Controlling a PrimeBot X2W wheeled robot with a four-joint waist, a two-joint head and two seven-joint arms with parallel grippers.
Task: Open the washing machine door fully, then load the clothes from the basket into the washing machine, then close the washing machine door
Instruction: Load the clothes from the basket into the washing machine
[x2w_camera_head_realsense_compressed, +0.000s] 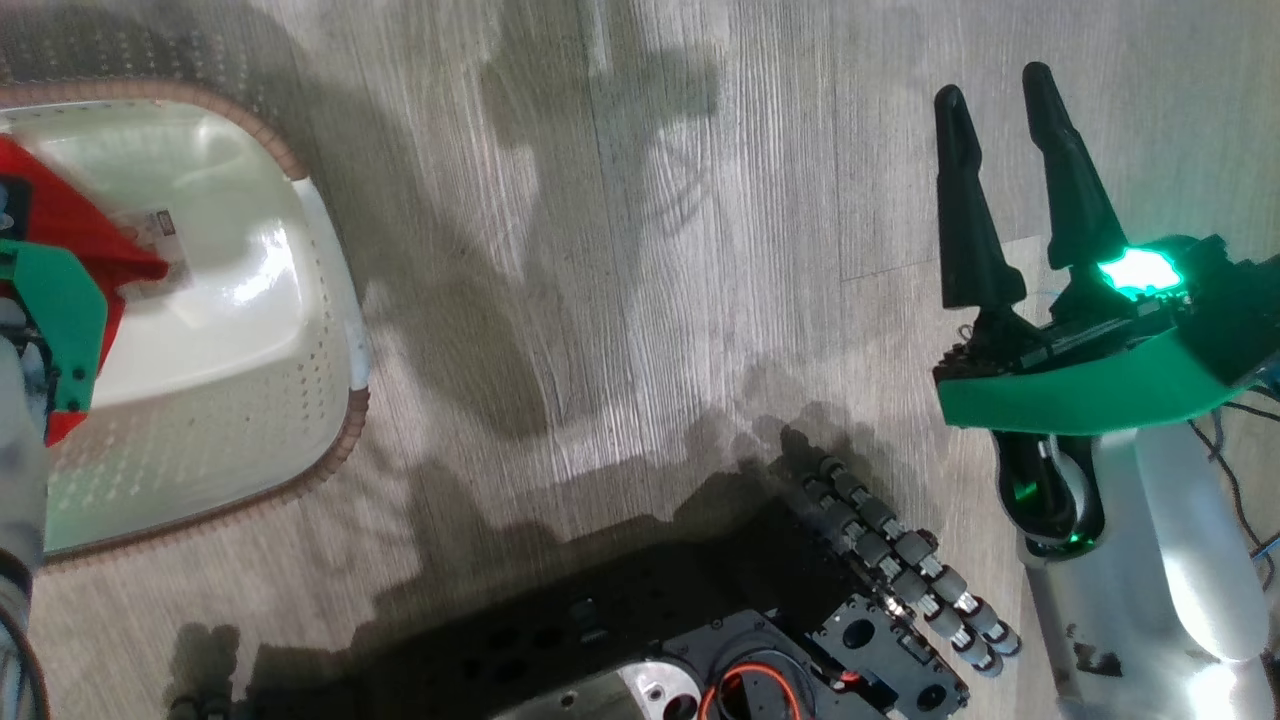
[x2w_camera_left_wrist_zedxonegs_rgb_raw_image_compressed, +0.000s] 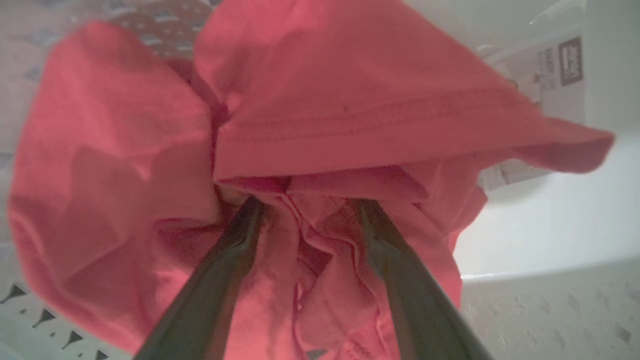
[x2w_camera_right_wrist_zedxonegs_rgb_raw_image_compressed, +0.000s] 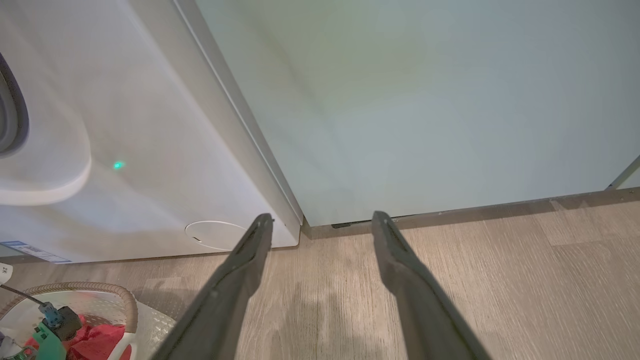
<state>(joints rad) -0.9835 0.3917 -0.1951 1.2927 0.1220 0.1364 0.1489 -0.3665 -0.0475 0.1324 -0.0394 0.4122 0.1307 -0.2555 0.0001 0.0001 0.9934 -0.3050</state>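
The basket's bottom (x2w_camera_head_realsense_compressed: 222, 318) is in clear view next to the bunched red clothes (x2w_camera_head_realsense_compressed: 86, 230). The basket will therefore be empty when I lift the red clothes out.
The white basket (x2w_camera_head_realsense_compressed: 340, 440) with its brown rim stands on the floor at the left of the head view. Red clothes (x2w_camera_head_realsense_compressed: 80, 235) lie in it, partly hidden by my left arm's green wrist cover (x2w_camera_head_realsense_compressed: 60, 320). In the left wrist view my left gripper (x2w_camera_left_wrist_zedxonegs_rgb_raw_image_compressed: 307, 202) is open, its fingertips buried under a fold of the red clothes (x2w_camera_left_wrist_zedxonegs_rgb_raw_image_compressed: 350, 100), with bunched fabric between the fingers. My right gripper (x2w_camera_head_realsense_compressed: 992, 85) hangs open and empty over bare floor at the right. Its wrist view shows the washing machine (x2w_camera_right_wrist_zedxonegs_rgb_raw_image_compressed: 150, 150); a dark curved strip crosses the left edge, door or seal I cannot tell.
A pale teal cabinet (x2w_camera_right_wrist_zedxonegs_rgb_raw_image_compressed: 425, 100) stands right of the washer, a small round white flap (x2w_camera_right_wrist_zedxonegs_rgb_raw_image_compressed: 212, 235) low on the washer front. The basket rim (x2w_camera_right_wrist_zedxonegs_rgb_raw_image_compressed: 100, 290) shows at lower left there. My dark wheeled base (x2w_camera_head_realsense_compressed: 720, 640) fills the bottom of the head view.
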